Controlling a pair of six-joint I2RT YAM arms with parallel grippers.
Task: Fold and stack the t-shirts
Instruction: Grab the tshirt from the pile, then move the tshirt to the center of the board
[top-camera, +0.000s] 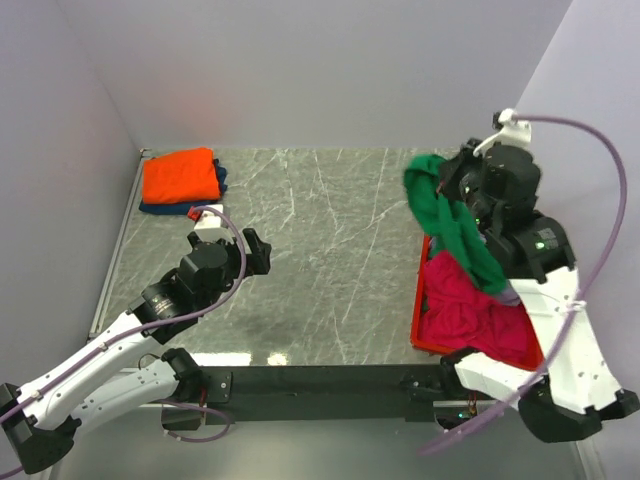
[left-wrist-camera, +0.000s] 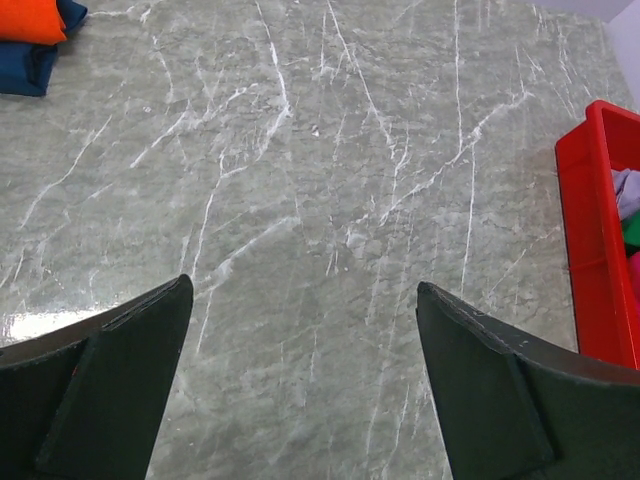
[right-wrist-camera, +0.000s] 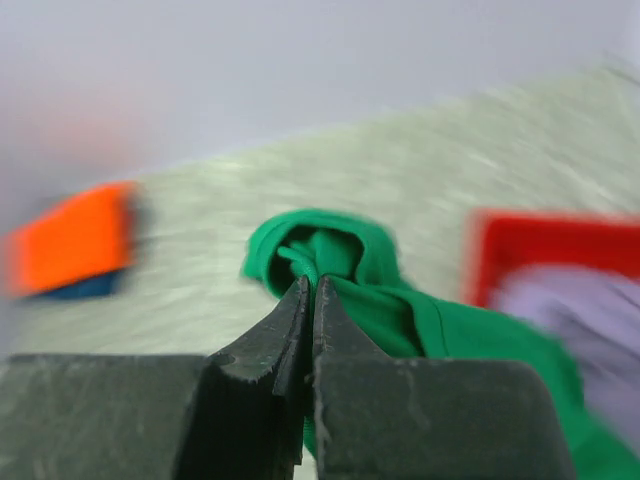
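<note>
The middle of the marble table (top-camera: 310, 245) is free for the green t-shirt (top-camera: 455, 238). I should go on pulling the t-shirt there with my right gripper until it is stretched out, before I let go.
My right gripper (right-wrist-camera: 310, 285) is shut on the bright green t-shirt (top-camera: 455, 225) and holds it up in the air above the red bin; the shirt (right-wrist-camera: 400, 300) hangs down from the fingertips. The magenta t-shirt (top-camera: 470, 305) lies crumpled in the bin, with a bit of pale lilac t-shirt (top-camera: 510, 295) beside it. The orange t-shirt (top-camera: 180, 175) lies folded on the folded navy blue t-shirt (top-camera: 215, 185) at the far left of the table. My left gripper (top-camera: 258, 252) is open and empty, high over the bare table (left-wrist-camera: 305, 300).
The red bin (top-camera: 422, 300) stands at the right edge of the marble table (top-camera: 320, 250); its wall shows in the left wrist view (left-wrist-camera: 590, 250). Grey walls close the table at the left, back and right.
</note>
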